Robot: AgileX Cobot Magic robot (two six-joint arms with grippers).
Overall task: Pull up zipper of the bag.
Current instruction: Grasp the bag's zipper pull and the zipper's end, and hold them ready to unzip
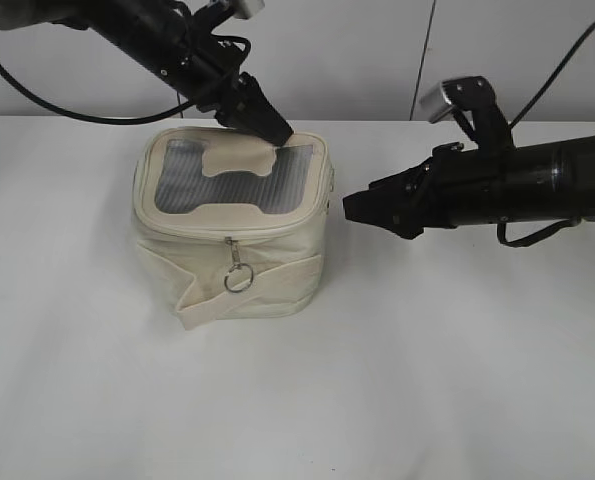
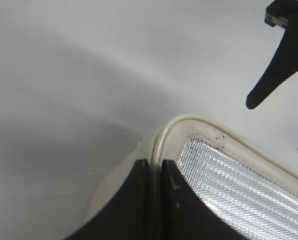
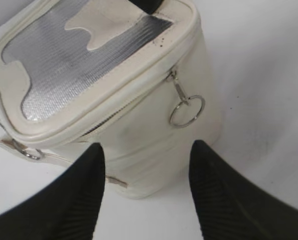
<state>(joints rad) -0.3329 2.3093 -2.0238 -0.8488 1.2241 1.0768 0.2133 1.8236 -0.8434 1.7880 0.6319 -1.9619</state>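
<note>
The side pull (image 3: pixel 187 110) hangs apart from the front pull (image 1: pixel 238 272), so while my left gripper steadies the bag's rim, my right gripper next draws the side pull to the bag's front.
The cream bag (image 1: pixel 267 255) stands on the table, with its grey mesh top and H-shaped patch facing up. The zipper (image 1: pixel 192 234) runs round the top rim. One silver pull with a ring (image 1: pixel 237 275) hangs on the front, and another pull (image 3: pixel 186 110) hangs on the side facing my right gripper. My left gripper (image 1: pixel 277 130) is shut on the piped rim (image 2: pixel 161 137) at the bag's back right corner. My right gripper (image 1: pixel 352 208) is open and empty, a short way right of the bag and not touching it; its fingers (image 3: pixel 147 150) frame the bag's lower corner.
The white table (image 1: pixel 427 380) spreads round the bag. A pale wall with a vertical seam (image 1: pixel 422 60) rises behind it. The wide cream strap (image 1: pixel 237 300) wraps the bag's lower body. Black cables (image 1: pixel 37 95) trail from both arms.
</note>
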